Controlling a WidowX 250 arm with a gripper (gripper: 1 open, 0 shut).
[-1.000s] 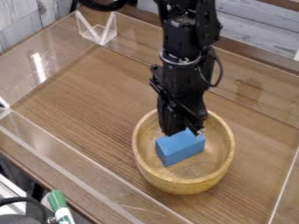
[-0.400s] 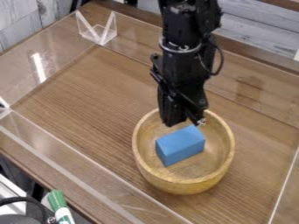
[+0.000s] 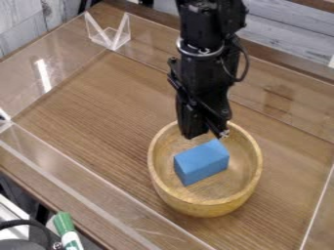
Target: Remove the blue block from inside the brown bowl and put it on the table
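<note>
The gripper's fingers are open above the blue block's back edge (image 3: pixel 198 145), so the robot should shift over the blue block's middle (image 3: pixel 202 162) and reach farther down around the block's sides.
The blue block (image 3: pixel 201 161) lies flat inside the brown bowl (image 3: pixel 251 187), near the centre of its floor. The bowl rests on the wood-grain table (image 3: pixel 104 107), right of centre and towards the front. My black gripper (image 3: pixel 202 133) points straight down over the bowl, its tips just above the block's back edge. The fingers are apart, with nothing between them. The block's far upper edge is in view, just below the fingertips.
Clear acrylic walls (image 3: pixel 78 186) edge the table on the left and front. A clear acrylic stand (image 3: pixel 107 31) sits at the back left. A green-capped object (image 3: pixel 62 232) lies outside the front wall. Bare tabletop stretches left of the bowl.
</note>
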